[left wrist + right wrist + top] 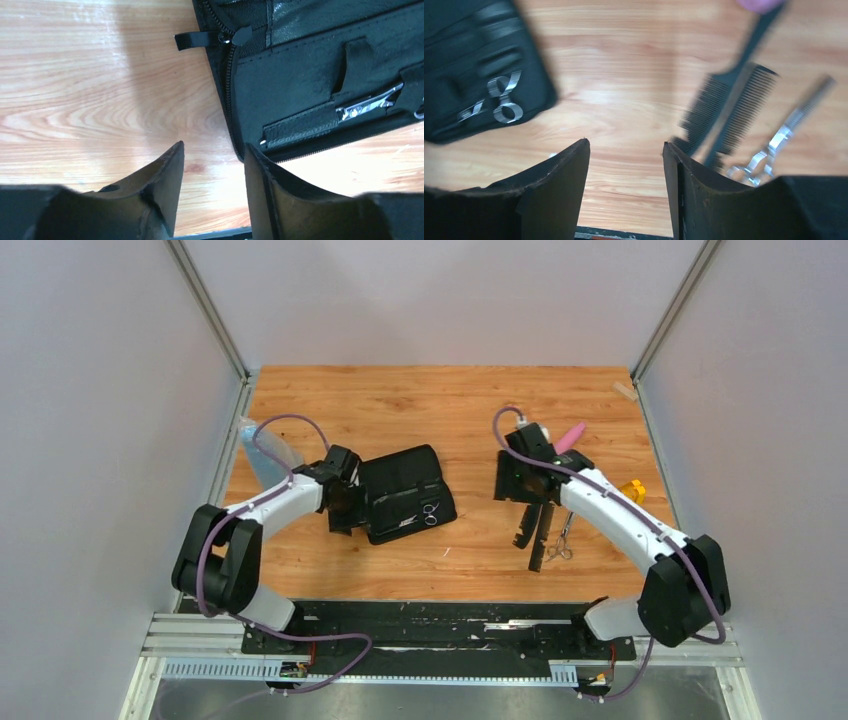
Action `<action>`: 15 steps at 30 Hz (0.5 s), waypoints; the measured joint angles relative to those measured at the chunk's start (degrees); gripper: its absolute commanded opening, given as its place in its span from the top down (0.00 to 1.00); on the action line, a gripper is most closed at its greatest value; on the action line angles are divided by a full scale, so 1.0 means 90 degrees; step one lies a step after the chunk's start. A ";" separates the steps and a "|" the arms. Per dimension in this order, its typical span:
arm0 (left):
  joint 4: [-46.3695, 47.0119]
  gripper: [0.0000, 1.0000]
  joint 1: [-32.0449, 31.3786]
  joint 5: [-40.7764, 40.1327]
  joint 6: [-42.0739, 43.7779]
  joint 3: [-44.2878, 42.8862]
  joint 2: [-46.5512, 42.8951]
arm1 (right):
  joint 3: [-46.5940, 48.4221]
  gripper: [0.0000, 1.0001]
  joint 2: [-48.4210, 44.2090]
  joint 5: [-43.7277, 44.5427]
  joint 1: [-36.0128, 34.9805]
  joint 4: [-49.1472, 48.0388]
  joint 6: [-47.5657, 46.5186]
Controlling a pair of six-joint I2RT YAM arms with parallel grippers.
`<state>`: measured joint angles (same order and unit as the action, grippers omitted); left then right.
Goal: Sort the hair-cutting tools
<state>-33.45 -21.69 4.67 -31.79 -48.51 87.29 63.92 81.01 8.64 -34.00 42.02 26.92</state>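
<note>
I should take the loose scissors (pixel 560 547) just behind the pivot (pixel 569 521) with my right gripper and hand them over, because they lie next to the combs, far from my left gripper.
An open black case (pixel 400 490) lies left of centre, with one pair of silver scissors (pixel 430 513) tucked under its straps. The blades (pixel 370 105) show in the left wrist view and the ring handles (pixel 504 97) in the right wrist view. My left gripper (pixel 342 508) hovers at the case's left edge, open, with only bare wood between its fingers (pixel 170 170). Two black combs (pixel 533 530) and a second pair of scissors (pixel 563 540) lie loose on the table under my right arm. My right gripper (pixel 624 147) is open and empty, with the combs (pixel 729 110) and scissors (pixel 784 135) just to its right.
A pink tapered tool (pixel 571 436) lies behind the right gripper. A translucent blue plastic bag lies at the table's left edge, and a small yellow object (pixel 632 490) is beside the right arm. Grey walls enclose the wooden table (pixel 440 400).
</note>
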 measured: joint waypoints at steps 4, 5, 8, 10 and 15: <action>-0.0372 0.08 0.0000 -0.0185 0.0083 -0.0002 -0.0486 | -0.0670 0.40 -0.0544 0.0100 0.1396 0.0408 0.0352; -0.0500 0.02 0.0000 -0.0250 0.0100 -0.0034 -0.0656 | -0.0775 0.40 -0.0636 0.0104 0.1659 0.0474 0.0415; -0.0746 0.00 0.0000 -0.0466 0.0216 -0.0226 -0.1076 | -0.1083 0.40 -0.0801 0.0095 0.2594 0.0580 0.0619; -0.0860 0.00 0.0000 -0.0617 0.0306 -0.0389 -0.1338 | -0.1219 0.41 -0.0763 0.0085 0.3014 0.0597 0.0690; -0.0957 0.00 0.0000 -0.1124 0.0673 -0.0690 -0.2166 | -0.1430 0.46 -0.0274 -0.0092 0.3495 0.0549 0.0848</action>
<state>-42.06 -21.69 -5.45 -25.74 -54.72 67.79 51.05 78.54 7.81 -2.55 46.96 34.54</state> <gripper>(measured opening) 0.995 0.572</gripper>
